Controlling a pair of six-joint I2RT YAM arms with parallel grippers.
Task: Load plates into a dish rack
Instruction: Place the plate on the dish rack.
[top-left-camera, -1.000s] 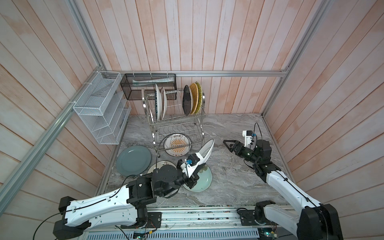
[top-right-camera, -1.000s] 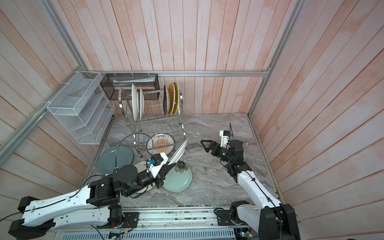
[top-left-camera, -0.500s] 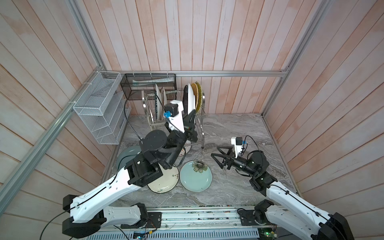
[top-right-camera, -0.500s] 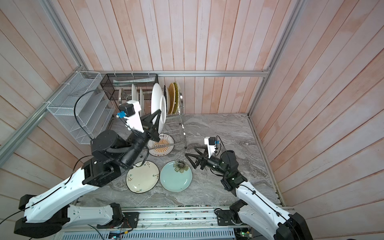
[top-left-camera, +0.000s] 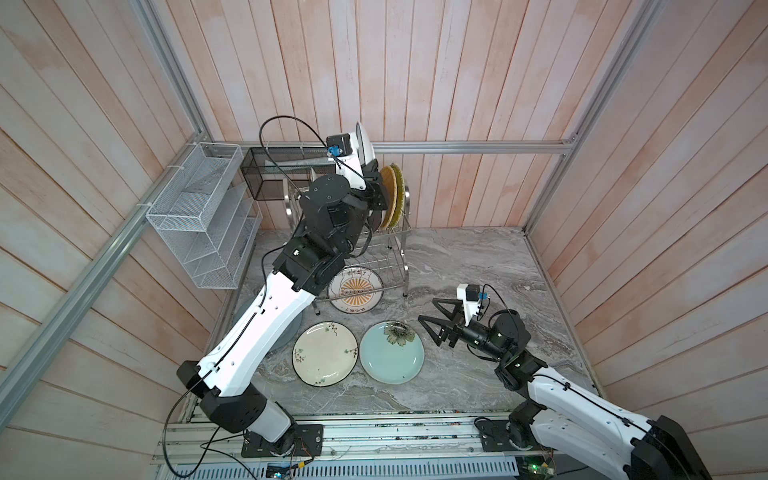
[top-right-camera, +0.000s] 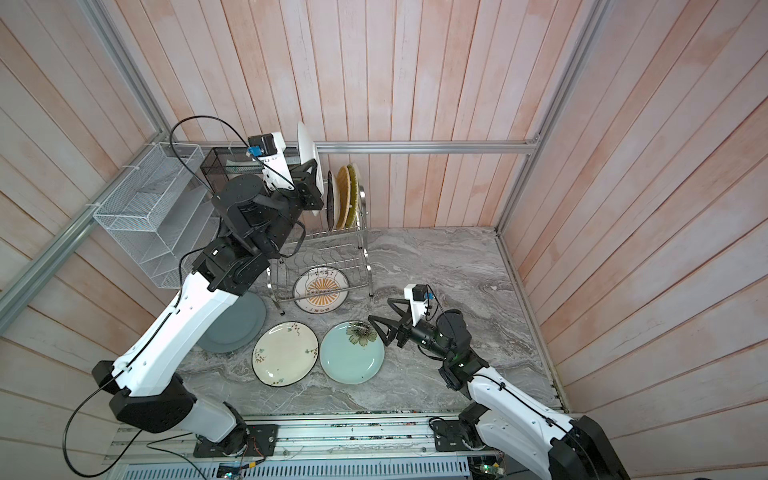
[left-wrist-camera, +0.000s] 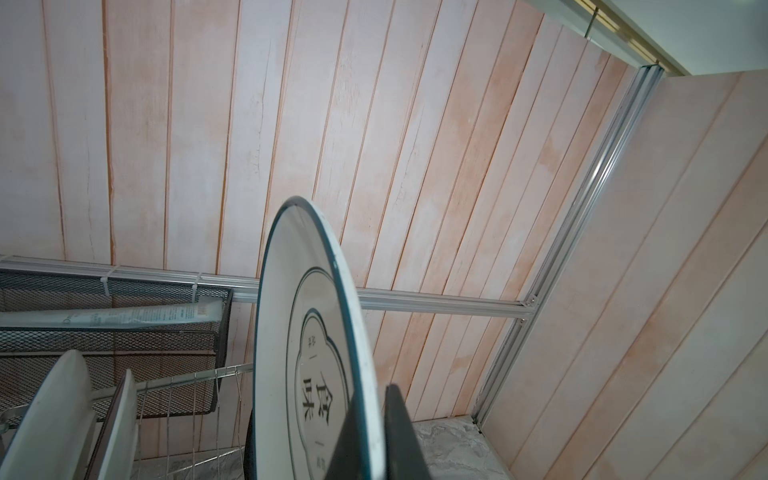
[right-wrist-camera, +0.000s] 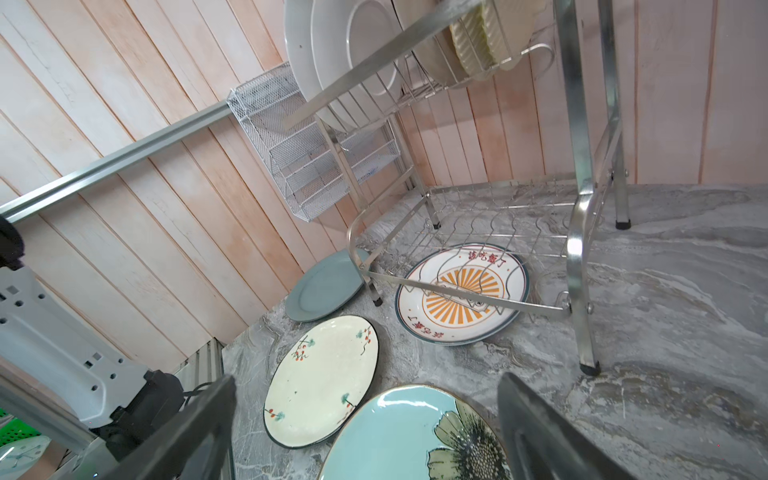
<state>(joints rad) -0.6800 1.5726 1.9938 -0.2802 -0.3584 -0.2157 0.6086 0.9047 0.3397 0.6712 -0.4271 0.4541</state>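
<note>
The white lettered plate (top-right-camera: 307, 146) hangs upright, parallel to the black plate (top-right-camera: 330, 201), so my left gripper should keep bringing it down next to the black plate until the upper level holds it up.
My left gripper (top-left-camera: 372, 185) is shut on the lower rim of a white lettered plate (top-left-camera: 365, 141) (left-wrist-camera: 307, 374), held on edge above the upper tier of the dish rack (top-left-camera: 405, 266). Woven yellow and orange plates (top-left-camera: 395, 187) stand in that tier, and white ones (right-wrist-camera: 332, 54) stand at its other end. On the table lie a sunburst plate (top-left-camera: 355, 289) under the lower tier, a cream floral plate (top-left-camera: 325, 353), a pale blue plate (top-left-camera: 391, 353) and a grey plate (top-right-camera: 237, 328). My right gripper (top-left-camera: 428, 309) is open, low beside the pale blue plate (right-wrist-camera: 399, 436).
A white mesh shelf basket (top-left-camera: 199, 216) hangs on the left wall. A black mesh box (top-left-camera: 270, 174) sits behind the rack on the back rail. Wooden walls close in three sides. Bare marble table (top-left-camera: 478, 266) lies right of the rack.
My left arm has carried the white lettered plate from low over the table up to above the rack. My right arm has moved toward the pale blue plate, still open.
</note>
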